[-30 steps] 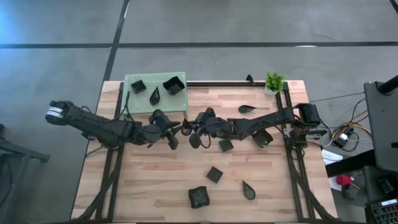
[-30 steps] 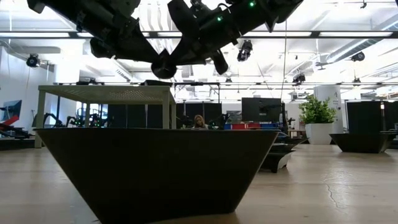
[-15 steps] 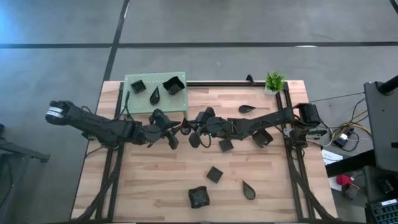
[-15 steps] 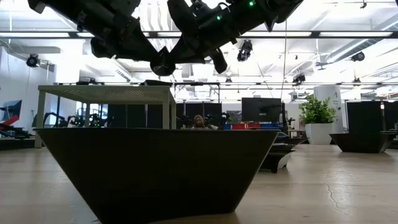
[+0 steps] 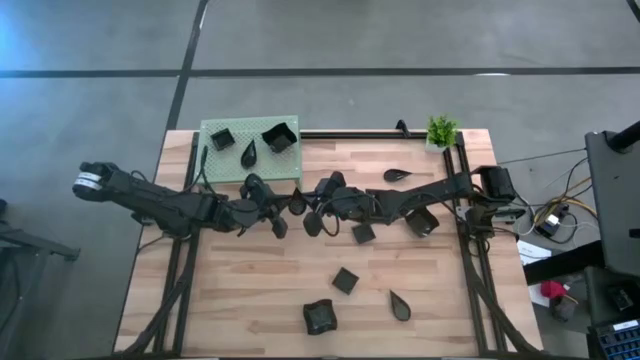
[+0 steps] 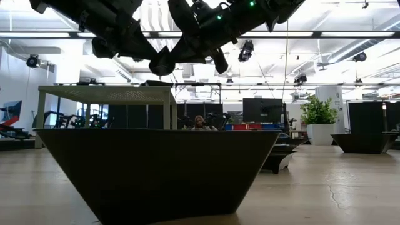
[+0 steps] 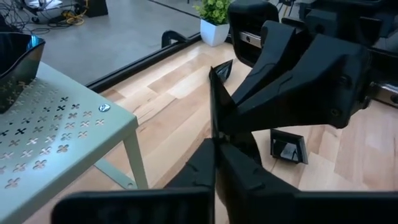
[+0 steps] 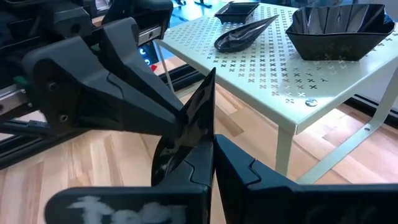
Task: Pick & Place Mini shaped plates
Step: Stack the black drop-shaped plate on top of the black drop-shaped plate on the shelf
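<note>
I should first open my right gripper and move it away, because both grippers are pinching the leaf-shaped plate (image 5: 297, 203). Then my left gripper should put it onto the stand's leaf plate (image 5: 249, 154).
A small black leaf-shaped plate (image 5: 298, 202) hangs in the air over the table's middle, just in front of the green stand (image 5: 215, 165). My left gripper (image 5: 288, 207) comes at it from the left and my right gripper (image 5: 311, 205) from the right, and both are shut on it. The wrist views show it edge-on, standing on its rim (image 7: 212, 99) (image 8: 202, 112). Two square plates (image 5: 280, 137) (image 5: 222, 138) and one leaf plate (image 5: 249, 153) lie on the stand's top. My left gripper pinches the plate's lower part (image 7: 213, 127) between its two fingers, one on each face. The fingers come roughly level from the table's left. The plate stands on edge, clear of the table. My right gripper pinches the same plate by its lower part (image 8: 203, 134) between its two fingers, one on each face. It comes roughly level from the table's right, facing my left gripper. The plate's pointed end (image 8: 211, 76) sticks up above the fingers.
Several more black plates lie loose on the wooden table: squares (image 5: 363, 234) (image 5: 421, 222) (image 5: 345, 280) (image 5: 320, 316) and leaf shapes (image 5: 313, 226) (image 5: 400, 305) (image 5: 395, 175). A potted plant (image 5: 441, 131) stands at the far right corner. One dish (image 6: 156, 169) fills the low view's foreground.
My left gripper has shut on the plate that my right gripper keeps holding. Neither arm has shifted, and the plate stays where it was, clear of the table.
</note>
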Robot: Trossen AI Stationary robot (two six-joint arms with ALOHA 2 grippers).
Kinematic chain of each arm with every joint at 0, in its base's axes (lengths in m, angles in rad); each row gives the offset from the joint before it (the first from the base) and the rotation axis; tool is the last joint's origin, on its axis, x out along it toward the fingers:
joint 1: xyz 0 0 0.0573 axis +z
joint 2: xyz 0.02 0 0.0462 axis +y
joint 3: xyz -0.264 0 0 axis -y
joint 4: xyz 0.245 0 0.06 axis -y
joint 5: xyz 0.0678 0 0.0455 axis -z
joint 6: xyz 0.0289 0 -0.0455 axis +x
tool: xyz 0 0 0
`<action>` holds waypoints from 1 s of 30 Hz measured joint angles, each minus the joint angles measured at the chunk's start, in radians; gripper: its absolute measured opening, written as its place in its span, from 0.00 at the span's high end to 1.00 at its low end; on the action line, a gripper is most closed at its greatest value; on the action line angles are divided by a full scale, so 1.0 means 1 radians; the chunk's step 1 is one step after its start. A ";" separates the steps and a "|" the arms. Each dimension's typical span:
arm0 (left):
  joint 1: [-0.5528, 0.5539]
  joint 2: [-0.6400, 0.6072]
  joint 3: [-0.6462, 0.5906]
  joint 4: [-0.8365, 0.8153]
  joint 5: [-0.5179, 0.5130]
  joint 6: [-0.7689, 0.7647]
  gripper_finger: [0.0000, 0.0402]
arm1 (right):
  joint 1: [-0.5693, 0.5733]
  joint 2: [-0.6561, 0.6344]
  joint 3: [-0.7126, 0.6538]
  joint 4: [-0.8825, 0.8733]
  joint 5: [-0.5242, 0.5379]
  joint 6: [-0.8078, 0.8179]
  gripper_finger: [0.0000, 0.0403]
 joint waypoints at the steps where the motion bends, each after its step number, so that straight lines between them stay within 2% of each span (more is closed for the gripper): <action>1: 0.000 0.000 0.000 -0.002 0.001 0.002 0.99 | 0.000 0.000 0.000 0.000 0.000 0.000 0.98; 14: 0.002 0.000 0.000 -0.003 0.012 0.000 1.00 | 0.000 0.000 0.000 -0.001 -0.011 0.002 0.96; 30: 0.004 -0.001 0.021 -0.010 0.015 -0.026 1.00 | 0.006 -0.026 0.000 0.002 -0.014 -0.039 0.69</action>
